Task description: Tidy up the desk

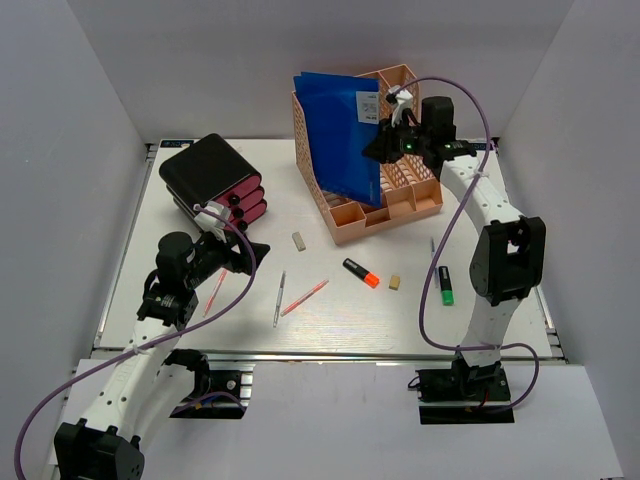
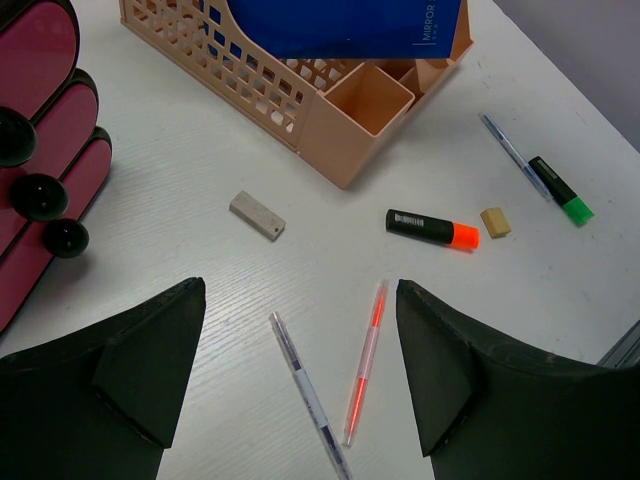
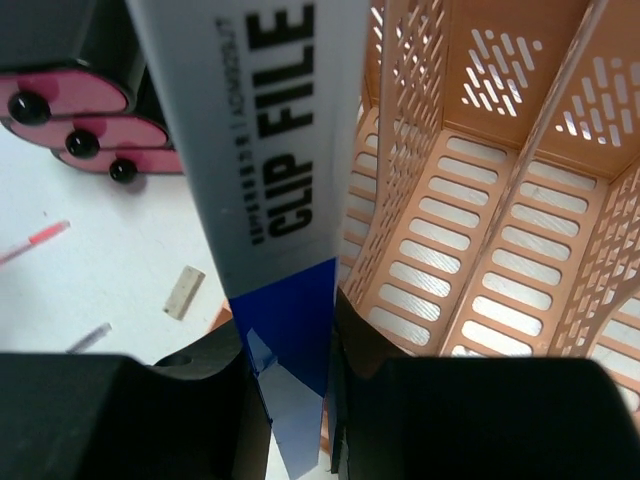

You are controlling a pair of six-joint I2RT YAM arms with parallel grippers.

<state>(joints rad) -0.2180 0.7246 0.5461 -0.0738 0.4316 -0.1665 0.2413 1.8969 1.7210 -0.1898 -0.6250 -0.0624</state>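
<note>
The blue clip file is slanted across the rack, and its lower corner (image 1: 376,203) is over the front compartments. My right gripper should turn the file upright above the slot (image 1: 325,193) closest to the drawers.
The white desk (image 1: 330,330) holds scattered stationery. My right gripper (image 1: 385,140) is shut on the edge of a blue clip file (image 1: 340,135) that it holds over the peach mesh rack (image 1: 400,200). In the right wrist view the jaws (image 3: 290,350) pinch the file's blue edge (image 3: 290,320) beside the rack (image 3: 480,230). My left gripper (image 1: 240,255) is open and empty above the desk. In its wrist view, a clear blue pen (image 2: 308,395) and a red pen (image 2: 366,360) lie between the spread fingers (image 2: 300,340).
A black drawer unit with pink drawers (image 1: 213,180) stands at the back left. On the desk lie an orange highlighter (image 1: 361,272), a green highlighter (image 1: 446,285), a blue pen (image 1: 433,247), two erasers (image 1: 298,241) (image 1: 395,283) and another red pen (image 1: 215,292).
</note>
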